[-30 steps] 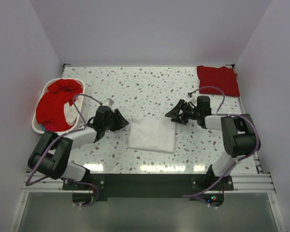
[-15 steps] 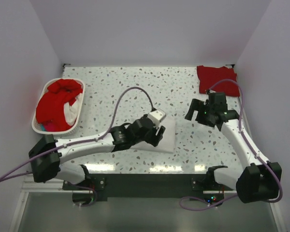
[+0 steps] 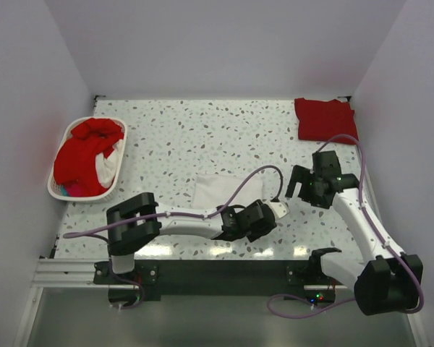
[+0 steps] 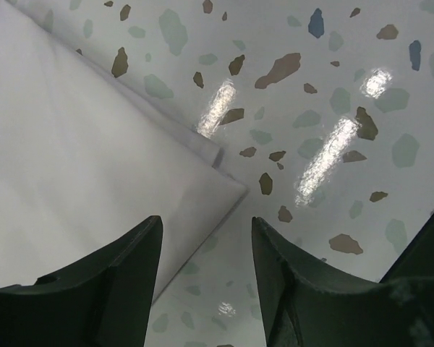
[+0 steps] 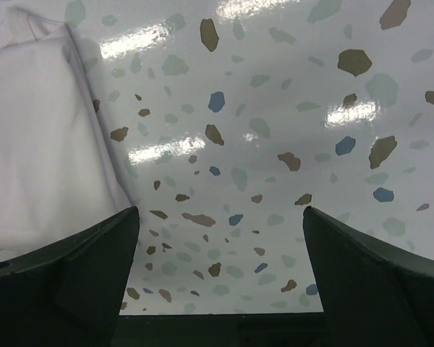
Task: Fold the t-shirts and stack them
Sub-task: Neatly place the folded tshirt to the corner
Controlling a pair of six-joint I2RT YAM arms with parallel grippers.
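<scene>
Layers rest together along the white t-shirt's side edge (image 5: 93,119). The folded white t-shirt (image 3: 220,191) will therefore keep its folds as I carry it to the red t-shirt.
A folded white t-shirt (image 3: 226,192) lies flat at the table's middle front. My left gripper (image 3: 254,220) hovers low at its near right corner, reached across from the left base. In the left wrist view the left gripper (image 4: 206,224) is open and holds nothing, with the white t-shirt (image 4: 79,159) and its corner just ahead of the fingers (image 4: 108,282). My right gripper (image 3: 300,184) stands to the right of the shirt. It (image 5: 220,213) is wide open over bare table, with the white t-shirt (image 5: 36,137) at its left. A folded red t-shirt (image 3: 325,119) lies at the back right.
A white oval basket (image 3: 58,189) at the left edge holds crumpled red t-shirts (image 3: 83,152) and some white cloth. The left arm's purple cable (image 3: 249,177) loops over the white shirt. Walls enclose the table on three sides.
My left arm swept from the shirt's left side across its near edge to its near right corner. My right gripper drew back to the right and opened wider.
</scene>
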